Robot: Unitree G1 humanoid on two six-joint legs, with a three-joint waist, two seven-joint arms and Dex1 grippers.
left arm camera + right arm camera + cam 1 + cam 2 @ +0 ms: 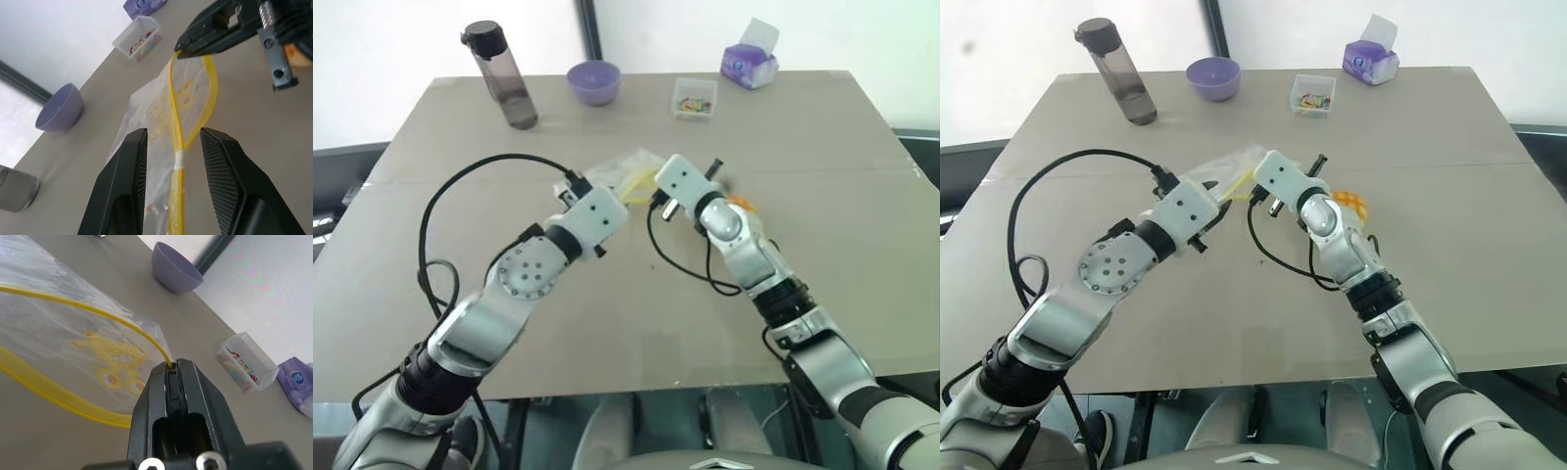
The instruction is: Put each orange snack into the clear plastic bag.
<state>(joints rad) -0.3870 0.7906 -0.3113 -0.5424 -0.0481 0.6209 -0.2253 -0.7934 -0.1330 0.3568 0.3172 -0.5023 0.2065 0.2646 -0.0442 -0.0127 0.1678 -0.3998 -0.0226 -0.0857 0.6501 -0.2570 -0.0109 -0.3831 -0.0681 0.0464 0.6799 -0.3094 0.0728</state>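
The bag's yellow strip is open only past the white slider [180,159]. So the bag's opening [193,95] will zip closed when I pull that slider along the bag's strip.
The clear plastic bag [625,172] lies mid-table with its yellow-edged mouth pulled open. My right gripper [171,365] is shut on the bag's yellow strip [88,308] and lifts that edge off the table. My left gripper [173,132] comes in from the other side. Its fingers [122,181] stand open, apart on either side of the strip, which runs between them untouched. One orange snack [1349,206] with a grid pattern lies on the table just behind my right wrist, to the right of the bag. The bag looks empty apart from its yellow print [115,357].
Along the far edge of the table [822,294] stand a dark bottle [504,78], a purple bowl [594,81], a small clear box of coloured bits [694,98] and a purple tissue pack [750,64]. Black cables [440,211] loop from both wrists.
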